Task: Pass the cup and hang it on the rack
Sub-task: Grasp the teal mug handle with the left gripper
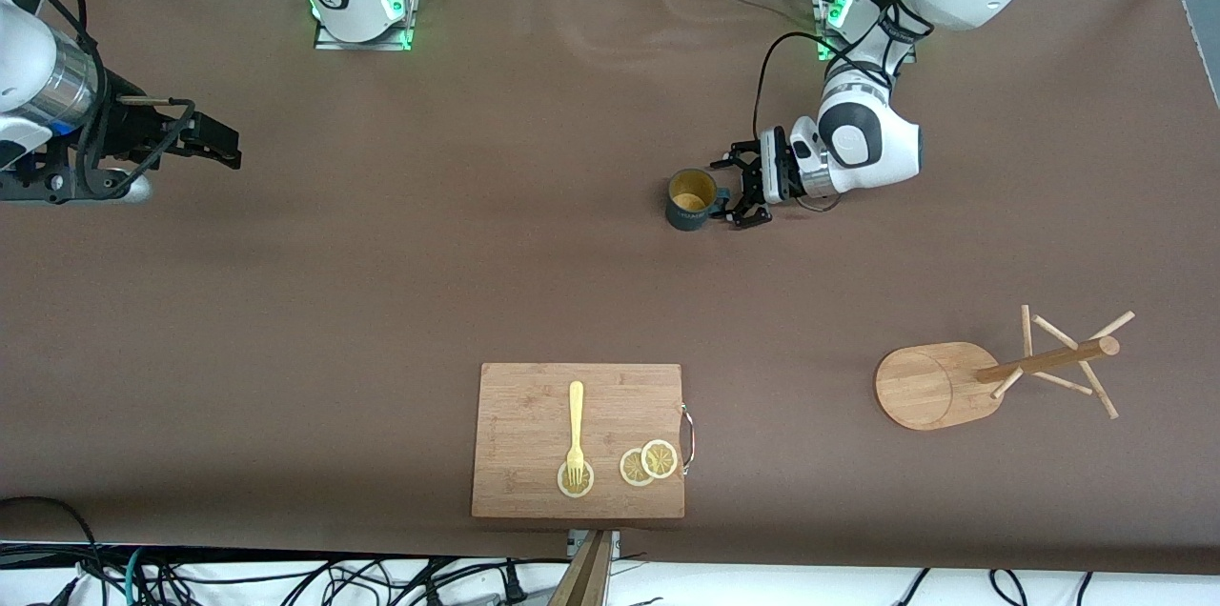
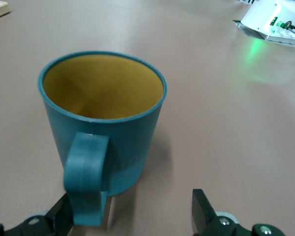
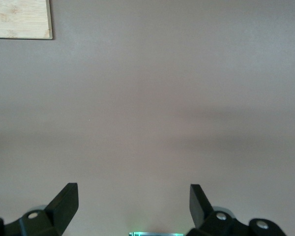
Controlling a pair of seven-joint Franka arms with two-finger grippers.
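The rack's slanted wooden pegs [image 1: 1054, 332] are slimmer than the cup's opening [image 1: 693, 201], so I expect the cup to hang opening-down over a peg when I lower it.
The cup [image 1: 690, 198], a dark teal mug with a yellow inside, stands upright on the brown table near the middle. Its handle [image 2: 86, 177] points at my left gripper [image 1: 739, 190], which is low at the table and open. In the left wrist view the cup [image 2: 105, 123] fills the picture, and its handle lies between the fingers, close to one fingertip [image 2: 64, 216] of the left gripper [image 2: 132, 216]. The rack [image 1: 939, 385] stands nearer the front camera, toward the left arm's end. My right gripper [image 1: 214, 141] waits open over bare table at the right arm's end.
A wooden cutting board [image 1: 579, 439] lies near the table's front edge, with a yellow fork [image 1: 576, 430] and lemon slices [image 1: 648, 463] on it. Its corner [image 3: 19, 18] shows in the right wrist view beyond the right gripper [image 3: 133, 206].
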